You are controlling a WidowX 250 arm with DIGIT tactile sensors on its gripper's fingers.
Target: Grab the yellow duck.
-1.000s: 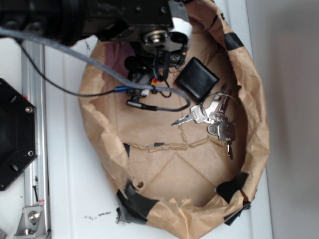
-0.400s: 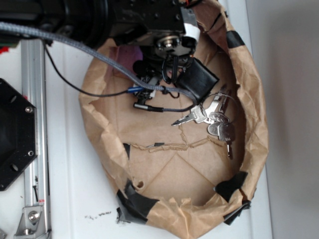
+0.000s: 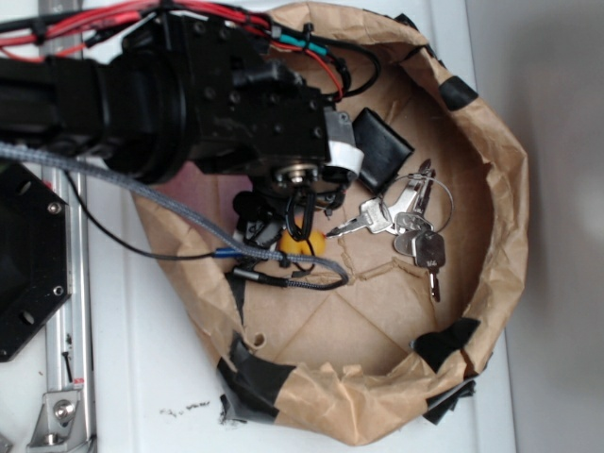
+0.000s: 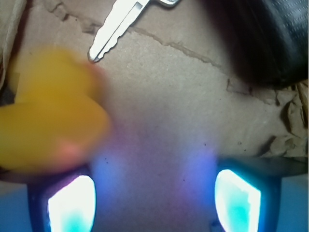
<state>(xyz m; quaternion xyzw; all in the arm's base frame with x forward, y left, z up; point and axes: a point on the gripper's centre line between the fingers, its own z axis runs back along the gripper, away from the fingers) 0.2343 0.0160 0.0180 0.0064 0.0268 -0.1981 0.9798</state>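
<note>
My gripper should lift clear and come down over the duck [image 3: 315,243], because only brown paper [image 4: 154,164] is under its open fingers and the yellow duck is beside them.
The yellow duck [image 3: 305,244] lies on the brown paper floor of the bowl, just below the wrist and partly hidden by cables. In the wrist view the duck [image 4: 53,121] is a blurred yellow shape at the left, with a reddish spot low on it, just beyond the left fingertip [image 4: 70,203]. My gripper [image 4: 154,203] is open; bare paper shows between the two fingertips. In the exterior view the gripper [image 3: 279,226] hangs under the black arm, right beside the duck. The duck is off to the side of the jaws, not between them.
A black wallet [image 3: 382,149] lies at the back of the crumpled paper bowl [image 3: 500,236]. A bunch of keys [image 3: 406,222] lies right of the duck; one key [image 4: 118,26] shows at the top of the wrist view. A grey cable [image 3: 189,255] trails left over the rim.
The arm has moved from the back of the bowl towards its middle. The duck has come into view beside the gripper, and the wallet is partly covered by the arm.
</note>
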